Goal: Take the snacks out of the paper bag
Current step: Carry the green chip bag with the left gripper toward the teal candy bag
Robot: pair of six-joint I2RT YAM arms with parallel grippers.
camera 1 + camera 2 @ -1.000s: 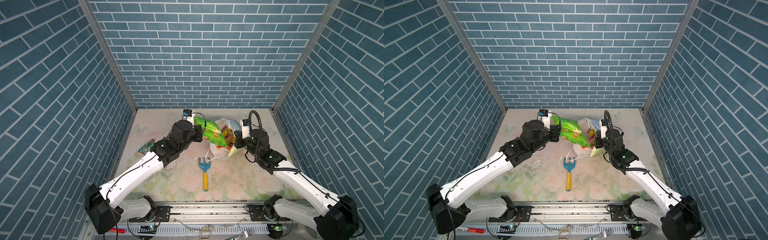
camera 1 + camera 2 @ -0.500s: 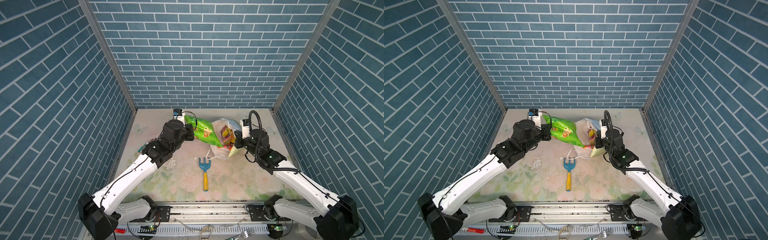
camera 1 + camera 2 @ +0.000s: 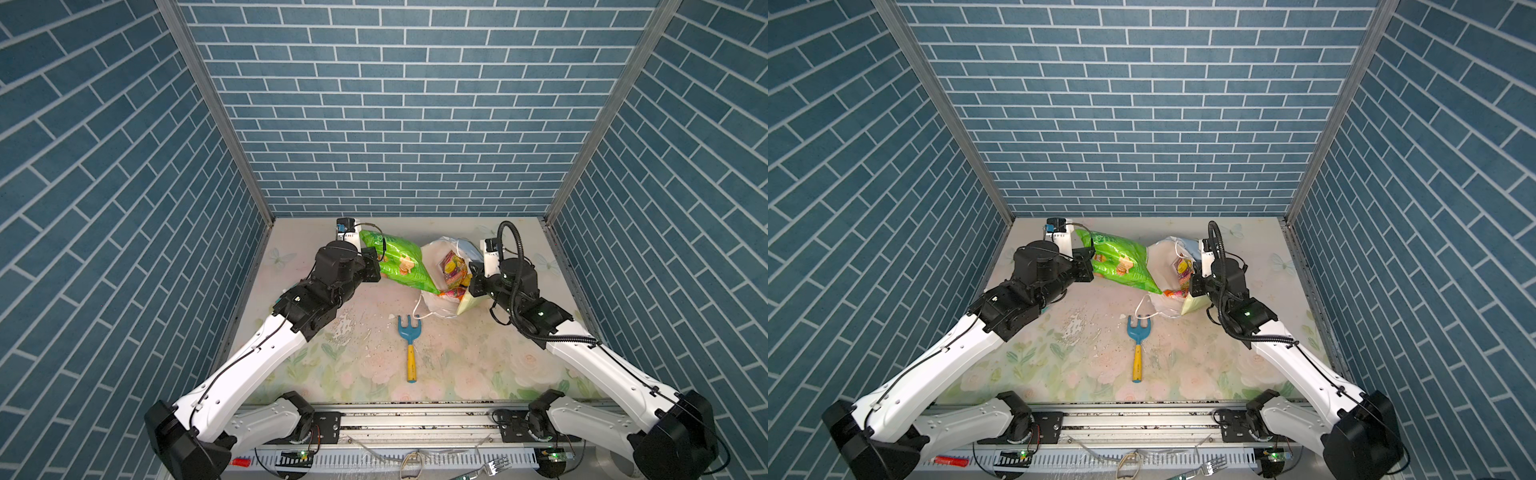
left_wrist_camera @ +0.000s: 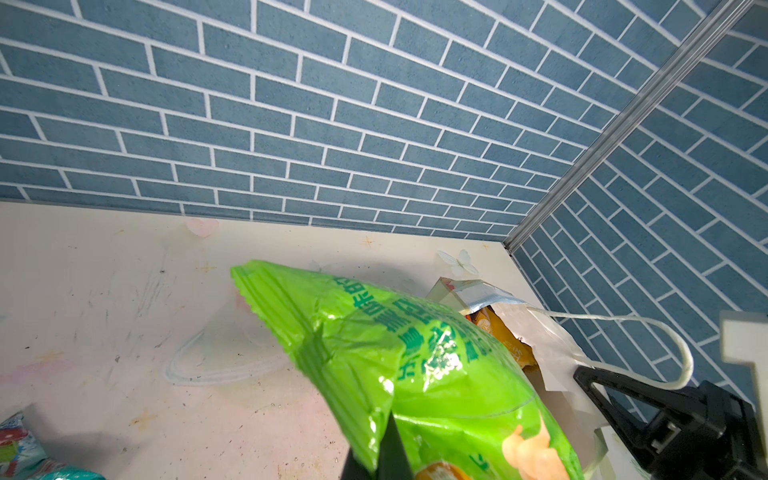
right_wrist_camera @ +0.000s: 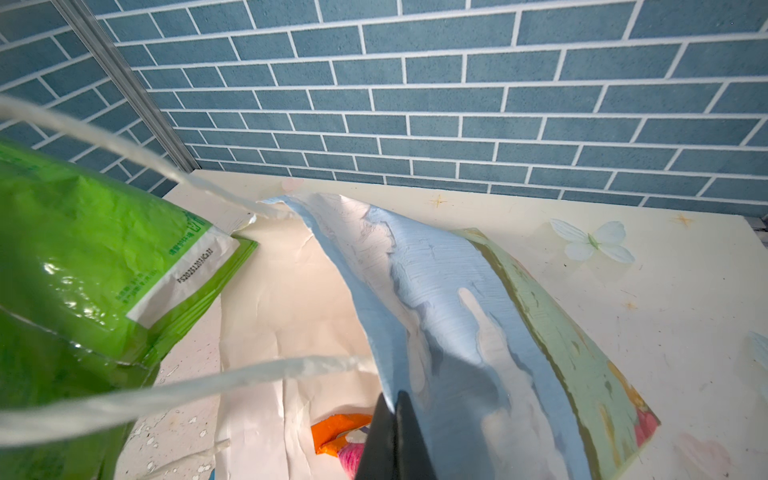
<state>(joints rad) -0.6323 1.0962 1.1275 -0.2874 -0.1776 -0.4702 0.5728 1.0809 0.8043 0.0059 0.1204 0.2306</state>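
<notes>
The green packet's lower corner (image 3: 433, 290) is still at the paper bag's opening, so I should keep pulling it away with my left gripper and release it beside the teal-white packet (image 4: 28, 456).
The paper bag (image 3: 433, 252) (image 3: 1162, 255) lies on its side at the back right, its white mouth facing left. My right gripper (image 5: 392, 415) (image 3: 471, 279) is shut on the bag's blue-sky wall (image 5: 457, 291). My left gripper (image 4: 390, 436) (image 3: 376, 266) is shut on the large green snack packet (image 3: 401, 266) (image 3: 1121, 262) (image 4: 415, 353), held off the table left of the bag. The packet's lower corner still overlaps the mouth. Orange-red and yellow-orange packets (image 3: 453, 267) (image 5: 336, 428) (image 4: 498, 332) sit inside the bag.
A blue-headed, yellow-handled toy rake (image 3: 410, 345) (image 3: 1138, 345) lies in front of the bag. The bag's white cord handles (image 5: 208, 386) (image 4: 623, 320) loop near both grippers. A teal-white packet (image 4: 16, 453) lies on the table under my left arm. Brick walls close three sides.
My left gripper has moved left, drawing the green packet further out of the bag. The right gripper has kept its hold on the bag.
</notes>
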